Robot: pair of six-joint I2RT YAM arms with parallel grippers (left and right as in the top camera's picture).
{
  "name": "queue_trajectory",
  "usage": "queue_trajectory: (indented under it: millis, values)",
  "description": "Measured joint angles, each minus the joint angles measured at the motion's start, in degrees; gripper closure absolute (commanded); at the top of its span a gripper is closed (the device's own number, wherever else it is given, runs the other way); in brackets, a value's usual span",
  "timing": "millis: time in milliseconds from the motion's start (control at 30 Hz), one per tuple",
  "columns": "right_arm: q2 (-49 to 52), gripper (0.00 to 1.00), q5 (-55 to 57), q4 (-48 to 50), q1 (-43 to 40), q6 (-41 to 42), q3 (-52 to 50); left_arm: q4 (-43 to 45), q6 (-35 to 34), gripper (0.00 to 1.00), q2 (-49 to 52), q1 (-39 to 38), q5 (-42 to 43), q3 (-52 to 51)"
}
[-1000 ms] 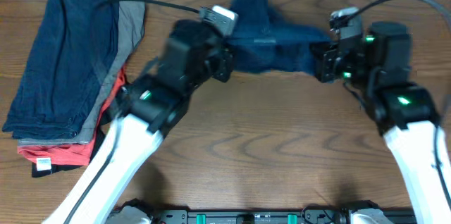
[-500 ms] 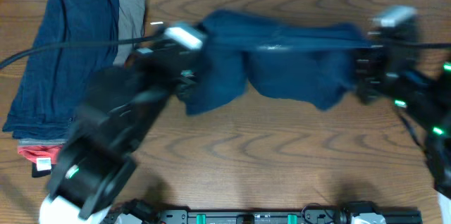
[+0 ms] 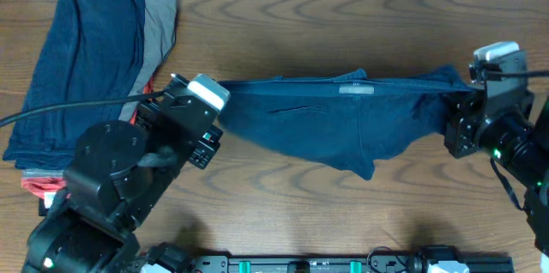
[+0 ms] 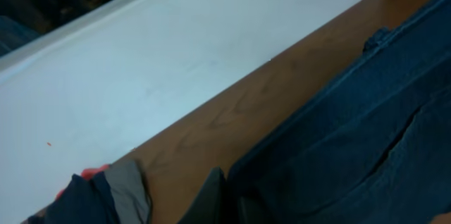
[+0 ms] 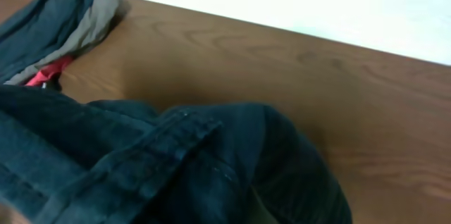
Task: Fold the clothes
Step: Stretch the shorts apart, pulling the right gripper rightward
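Observation:
Next, I swing out the shorts' legs (image 3: 343, 142), hanging bunched below the taut waistband, with both grippers and lay the waistband near the table's far edge before folding.
Dark navy shorts (image 3: 343, 123) hang stretched in a wide band across the middle of the table (image 3: 343, 33), waistband along the far edge. My left gripper (image 3: 220, 122) is shut on their left end, my right gripper (image 3: 453, 120) shut on their right end. In the left wrist view a dark finger (image 4: 211, 199) presses against the bunched navy fabric (image 4: 352, 132). The waistband and belt loop of the shorts (image 5: 176, 160) fill the lower left part of the right wrist view and hide the fingers. The other clothes lie in a folded stack (image 3: 86, 75) at the far left.
The stack (image 4: 106, 196) holds navy, grey, orange-red and black pieces and lies on the table's left side. A white wall (image 4: 176, 55) runs behind the table's far edge. Bare wood (image 3: 343, 213) lies in front of the shorts.
Both arms swung outward and toward the front. The shorts went from a bunched heap at the back to a long stretched band between the two grippers.

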Motion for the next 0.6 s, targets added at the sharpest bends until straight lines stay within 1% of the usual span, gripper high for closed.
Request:
queue_trajectory:
  millis: [133,300,467,600]
  values:
    - [0.2,0.99,0.0,-0.8,0.0,0.1,0.0,-0.1,0.0,0.94,0.2,0.0,-0.2,0.0]
    - [0.0,0.99,-1.0,-5.1,0.0,0.2,0.1,-2.3,-1.6,0.94,-0.2,0.0,-0.1,0.9]
    - [0.0,0.99,-3.6,-10.1,0.0,1.0,2.1,-8.3,-4.5,0.94,-0.5,0.0,0.3,4.5]
    - [0.0,0.99,-5.2,-15.1,0.0,1.7,6.3,-13.2,-7.0,0.94,-0.7,0.0,1.6,8.3]
